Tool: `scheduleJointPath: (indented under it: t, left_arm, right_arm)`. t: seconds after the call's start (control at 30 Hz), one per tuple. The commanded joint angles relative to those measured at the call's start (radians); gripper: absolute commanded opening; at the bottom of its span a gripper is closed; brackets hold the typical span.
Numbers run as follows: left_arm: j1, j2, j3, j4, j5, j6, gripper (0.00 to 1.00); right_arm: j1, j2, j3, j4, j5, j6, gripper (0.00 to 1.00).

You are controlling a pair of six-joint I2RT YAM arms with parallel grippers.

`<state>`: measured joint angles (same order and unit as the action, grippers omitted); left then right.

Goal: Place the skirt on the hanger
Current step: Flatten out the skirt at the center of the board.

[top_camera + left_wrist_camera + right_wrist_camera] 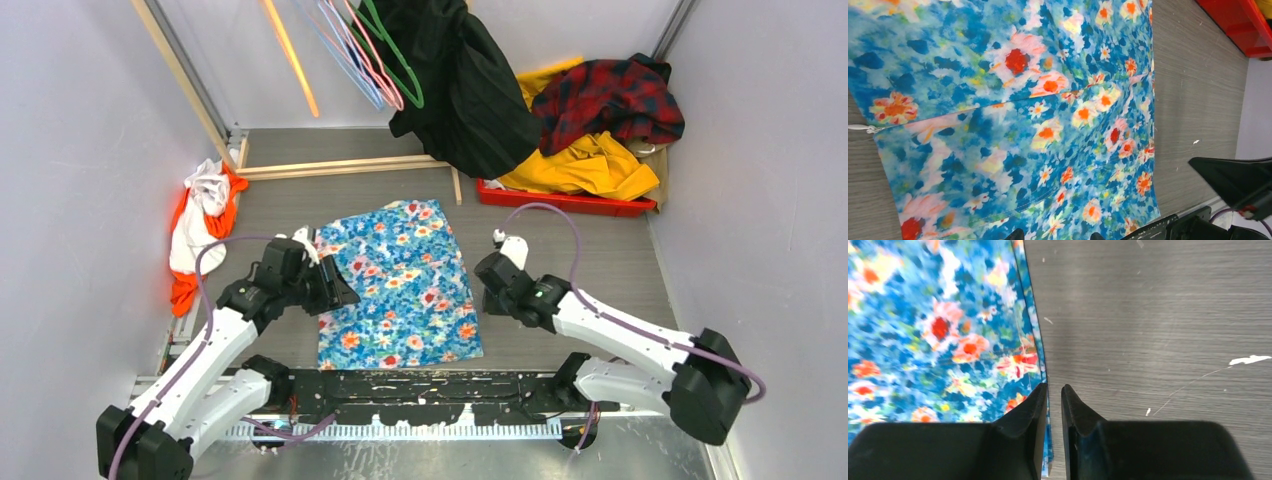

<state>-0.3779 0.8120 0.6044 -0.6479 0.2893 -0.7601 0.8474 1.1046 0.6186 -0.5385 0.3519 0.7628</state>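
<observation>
The robot's left gripper should press the skirt's middle (1052,192) and help the right gripper swing the skirt's zipper edge (878,130) toward the robot's base, because that edge faces the left gripper.
The skirt (402,283), blue with red, orange and white flowers, lies flat in the middle of the table. It fills most of the left wrist view (1023,115), with bare table at the right, and the left half of the right wrist view (933,330). My left gripper (340,290) hovers over the skirt's left edge; its fingertips (1015,235) just show, partly apart, empty. My right gripper (488,270) is at the skirt's right edge, jaws (1054,387) nearly together with a thin gap, holding nothing; the hem lies just under the left finger. Several coloured hangers (375,60) hang at the back.
A big black coat (480,90) hangs beside the hangers. A red bin (560,198) with yellow and plaid clothes stands at the back right. White and orange garments (200,230) lie at the left wall. A wooden frame (340,167) lies behind the skirt.
</observation>
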Motion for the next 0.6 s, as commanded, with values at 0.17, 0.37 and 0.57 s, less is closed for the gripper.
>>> scheduleJointPath:
  t: [0.17,0.37,0.57]
  left_arm:
    - [-0.008,0.111,-0.031,0.206,0.005,-0.014,0.49]
    - [-0.171,0.308,-0.015,0.264,-0.093,-0.024,0.50]
    - [-0.319,0.514,-0.008,0.395,-0.183,-0.083,0.41]
  right_arm:
    - [0.006,-0.049,0.132,-0.048,-0.128,-0.078,0.31]
    - [0.007,-0.053,0.219,-0.083,-0.117,-0.114,0.38]
    - [0.007,-0.083,0.269,-0.108,-0.123,-0.134,0.41]
